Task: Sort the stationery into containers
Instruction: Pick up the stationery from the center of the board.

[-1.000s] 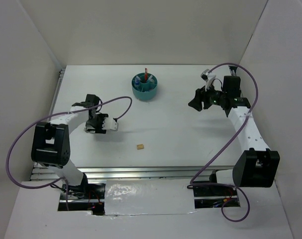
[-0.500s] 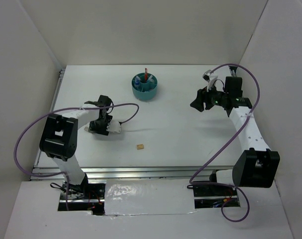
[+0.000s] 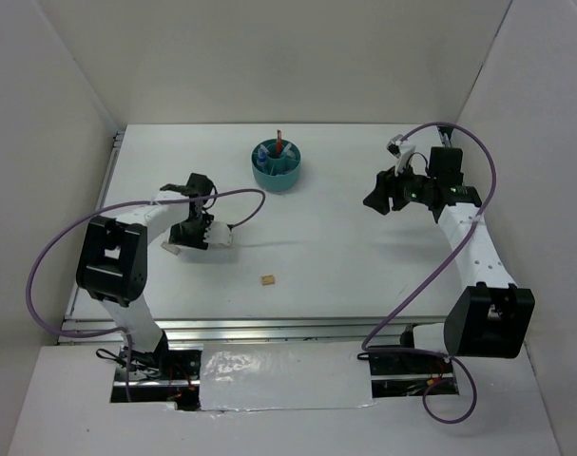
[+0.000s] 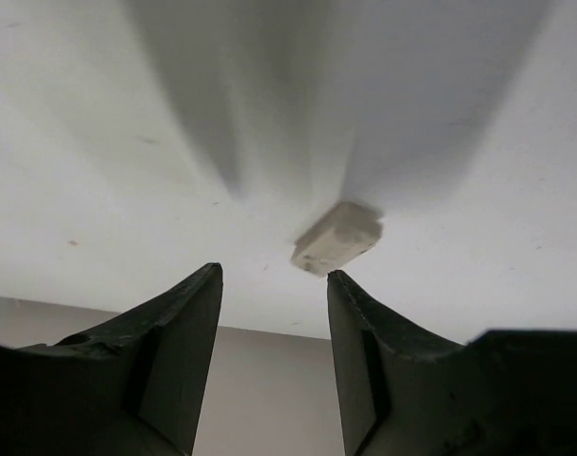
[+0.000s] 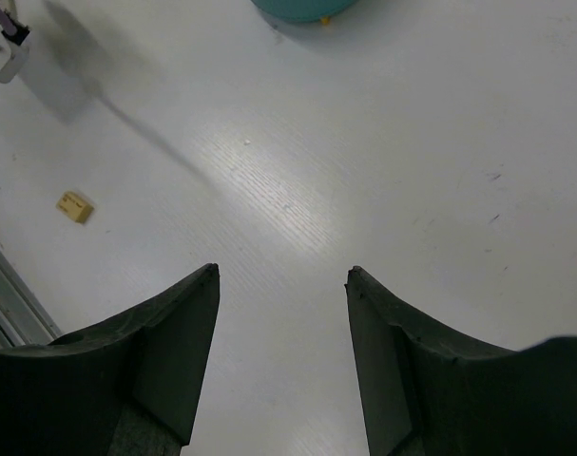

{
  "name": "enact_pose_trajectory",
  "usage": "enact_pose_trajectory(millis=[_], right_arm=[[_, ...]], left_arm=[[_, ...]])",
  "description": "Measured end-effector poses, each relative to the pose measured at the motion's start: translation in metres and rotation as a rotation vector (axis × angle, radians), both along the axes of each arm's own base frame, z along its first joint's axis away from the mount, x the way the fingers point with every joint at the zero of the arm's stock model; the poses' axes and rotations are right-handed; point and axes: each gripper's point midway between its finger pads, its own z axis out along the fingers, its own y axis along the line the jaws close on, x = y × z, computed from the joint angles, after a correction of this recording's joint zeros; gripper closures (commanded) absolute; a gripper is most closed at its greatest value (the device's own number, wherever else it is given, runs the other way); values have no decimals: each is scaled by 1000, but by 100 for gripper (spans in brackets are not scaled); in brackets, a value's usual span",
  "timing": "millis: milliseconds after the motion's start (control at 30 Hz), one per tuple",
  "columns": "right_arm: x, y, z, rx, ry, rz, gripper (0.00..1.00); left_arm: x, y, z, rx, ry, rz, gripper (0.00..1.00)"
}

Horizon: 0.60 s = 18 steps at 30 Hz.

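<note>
The pale block is ahead of one finger of my left gripper. Next, I shift the open fingers over so they straddle the pale block (image 3: pixel 171 248) before I close them.
The teal organiser (image 3: pixel 278 164) stands at the far middle of the table, with a thin reddish pen (image 3: pixel 279 142) upright in it and a blue-white item (image 3: pixel 261 152) in an outer compartment. Its lower wall shows in the right wrist view (image 5: pixel 302 8). A tiny tan block (image 3: pixel 268 280) lies near the front middle and also shows in the right wrist view (image 5: pixel 75 206). My left gripper (image 3: pixel 179 239) is low over the table, open and empty (image 4: pixel 274 275). A small pale block (image 4: pixel 337 237) lies just beyond its right fingertip (image 4: pixel 337 282). My right gripper (image 3: pixel 375 200) is open and empty above the table (image 5: pixel 281 273).
White walls close in the table on the left, back and right. A metal rail (image 3: pixel 269 328) runs along the front edge. Purple cables (image 3: pixel 231 195) loop from both arms. The left gripper's white housing (image 5: pixel 3 47) shows in the right wrist view.
The left arm has swung, and its gripper has shifted slightly right and away from the front edge. The right gripper has barely moved. Both jaws stay open.
</note>
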Motion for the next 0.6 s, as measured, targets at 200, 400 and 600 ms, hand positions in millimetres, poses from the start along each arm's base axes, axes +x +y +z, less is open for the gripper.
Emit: enact_pose_trajectory(millis=[200, 400, 600], right_arm=[[-1, 0, -1, 0, 4, 0, 37], [-4, 0, -4, -3, 23, 2, 37], [-5, 0, -4, -3, 26, 3, 37]], left_arm=[[6, -3, 6, -12, -16, -3, 37], [-14, 2, -5, 5, 53, -6, 20], [-18, 1, -7, 8, 66, -11, 22]])
